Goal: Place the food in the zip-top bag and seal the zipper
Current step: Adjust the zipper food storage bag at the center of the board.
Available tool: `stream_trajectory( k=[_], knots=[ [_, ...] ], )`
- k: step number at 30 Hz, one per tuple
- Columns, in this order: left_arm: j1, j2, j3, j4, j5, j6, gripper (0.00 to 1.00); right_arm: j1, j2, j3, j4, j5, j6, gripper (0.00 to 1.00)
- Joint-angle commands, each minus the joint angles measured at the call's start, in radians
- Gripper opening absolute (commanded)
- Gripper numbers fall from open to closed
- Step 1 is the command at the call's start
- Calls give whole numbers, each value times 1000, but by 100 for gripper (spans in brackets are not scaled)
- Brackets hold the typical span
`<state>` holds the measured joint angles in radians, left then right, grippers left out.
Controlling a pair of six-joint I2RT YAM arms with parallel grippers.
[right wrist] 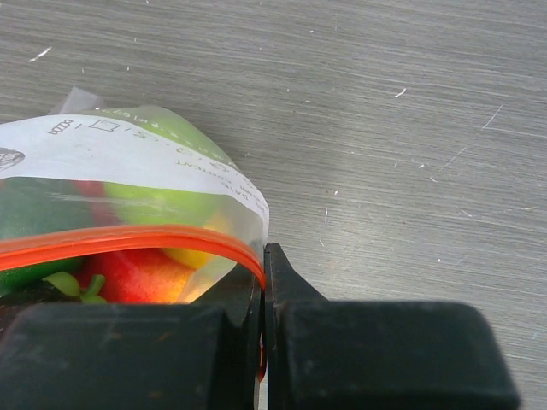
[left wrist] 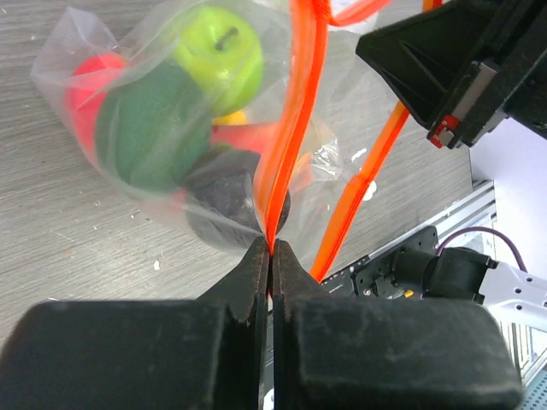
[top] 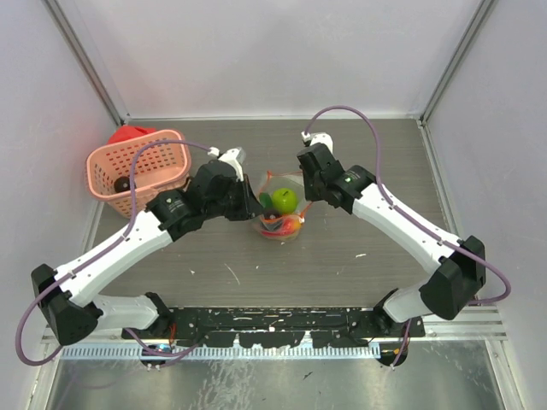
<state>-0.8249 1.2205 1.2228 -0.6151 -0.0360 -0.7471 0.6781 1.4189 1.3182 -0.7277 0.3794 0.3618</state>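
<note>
A dark item is still in the pink basket, so next my left gripper lets go of the orange zipper and reaches into the basket to get that item before sealing.
The clear zip-top bag stands mid-table between both grippers, holding the food: a light green apple, with red and orange pieces below it. In the left wrist view the bag shows the apple, a dark green piece, a red one and a dark purple one. My left gripper is shut on the orange zipper at the bag's left end. My right gripper is shut on the zipper at the right end. The mouth between them gapes.
A pink lattice basket stands at the back left with a dark item inside and something red behind it. White enclosure walls ring the grey table. The right arm's gripper body sits close across the bag.
</note>
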Motion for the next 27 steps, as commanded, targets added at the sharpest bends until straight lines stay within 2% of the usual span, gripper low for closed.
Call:
stream_trajectory(
  k=[1,7,11,20,27],
  knots=[
    [5,31,35,19,63,13,0,-6,27,47,38,-42,-20,0],
    [11,137,165,49,127,21,0,-6,67,68,72,-110,-20,0],
    [16,152,202,81,155,22,0,-5,75,61,79,-104,-28,0],
    [158,83,36,7,131,31,0,-65,19,40,17,-13,-71,1],
    [165,89,46,-31,170,43,0,-69,24,70,18,-104,-61,1]
  ],
)
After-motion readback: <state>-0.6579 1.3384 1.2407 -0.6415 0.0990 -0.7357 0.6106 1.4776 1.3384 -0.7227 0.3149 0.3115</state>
